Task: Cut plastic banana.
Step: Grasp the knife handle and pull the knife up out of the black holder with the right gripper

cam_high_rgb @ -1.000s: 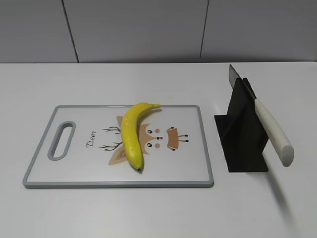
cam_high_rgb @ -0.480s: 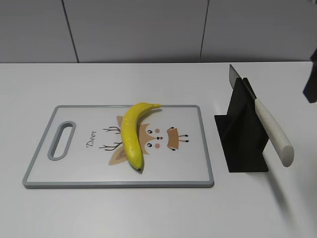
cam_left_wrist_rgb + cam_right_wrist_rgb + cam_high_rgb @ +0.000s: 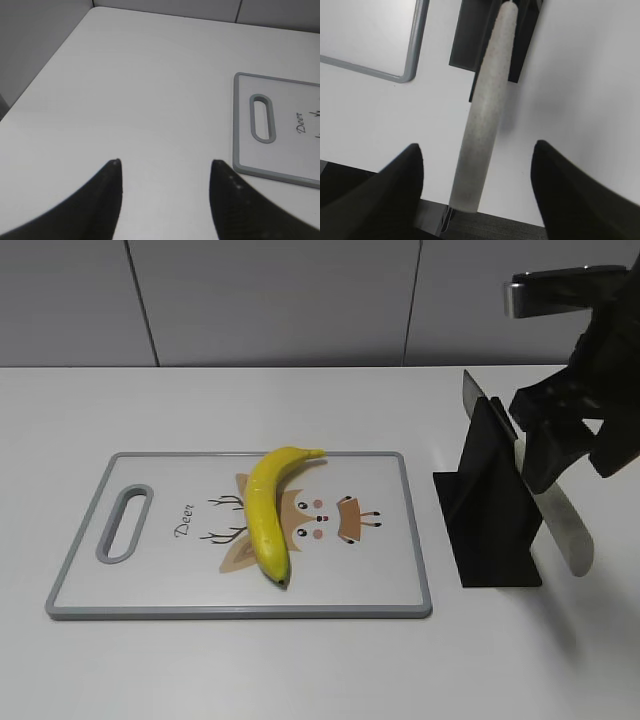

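Note:
The black stand has a wide foot [image 3: 496, 575] and an open top. So the knife [image 3: 565, 525] will come out when I lift, and the stand will stay upright.
The yellow plastic banana [image 3: 268, 512] lies whole on the grey-rimmed cutting board [image 3: 90, 540], curved, dark tip toward the front. A knife with a pale speckled handle [image 3: 566, 530] rests slanted in a black stand [image 3: 487, 510]. My right gripper [image 3: 570, 455] is open and hangs just above the handle; in the right wrist view the handle [image 3: 485, 115] runs between my spread fingers [image 3: 477, 170] without touching them. My left gripper [image 3: 165, 172] is open and empty over bare table, left of the board's handle end [image 3: 263, 118]. The left arm is out of the exterior view.
The white table [image 3: 300, 670] ends at a grey wall behind. In the right wrist view the table's front edge [image 3: 520, 220] lies just below the handle's end, and the board's corner [image 3: 407, 75] shows at upper left.
My right arm has come in from the right edge and now hangs over the knife handle. The banana, board, knife and stand have not moved.

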`<action>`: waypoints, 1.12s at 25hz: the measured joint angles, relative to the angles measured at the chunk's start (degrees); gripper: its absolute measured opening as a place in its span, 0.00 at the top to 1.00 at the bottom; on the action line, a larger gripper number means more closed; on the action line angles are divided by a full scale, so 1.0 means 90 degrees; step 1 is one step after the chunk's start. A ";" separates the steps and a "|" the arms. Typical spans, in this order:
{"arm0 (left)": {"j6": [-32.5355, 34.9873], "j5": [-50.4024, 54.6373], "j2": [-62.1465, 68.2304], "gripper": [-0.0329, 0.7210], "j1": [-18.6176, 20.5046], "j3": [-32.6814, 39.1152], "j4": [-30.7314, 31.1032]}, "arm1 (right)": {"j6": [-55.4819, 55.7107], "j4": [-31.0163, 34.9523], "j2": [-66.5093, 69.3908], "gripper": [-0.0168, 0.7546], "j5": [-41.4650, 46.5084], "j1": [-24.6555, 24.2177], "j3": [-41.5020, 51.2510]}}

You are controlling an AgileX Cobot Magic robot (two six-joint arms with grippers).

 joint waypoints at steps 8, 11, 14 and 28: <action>0.0000 0.0000 0.0000 0.25 0.0000 0.0000 0.0000 | 0.0161 0.0012 0.0595 0.30 -0.0228 0.0016 -0.0008; 0.0000 0.0000 0.0000 0.25 0.0000 0.0000 0.0000 | 0.0209 0.0012 0.0822 0.30 -0.0258 0.0016 -0.0008; 0.0000 0.0000 0.0000 0.25 0.0000 0.0000 0.0000 | 0.0236 -0.0003 0.1018 0.30 -0.0279 0.0016 -0.0008; 0.0000 0.0000 0.0000 0.26 0.0000 0.0000 0.0000 | 0.0247 -0.0104 0.1218 0.39 -0.0358 0.0016 -0.0008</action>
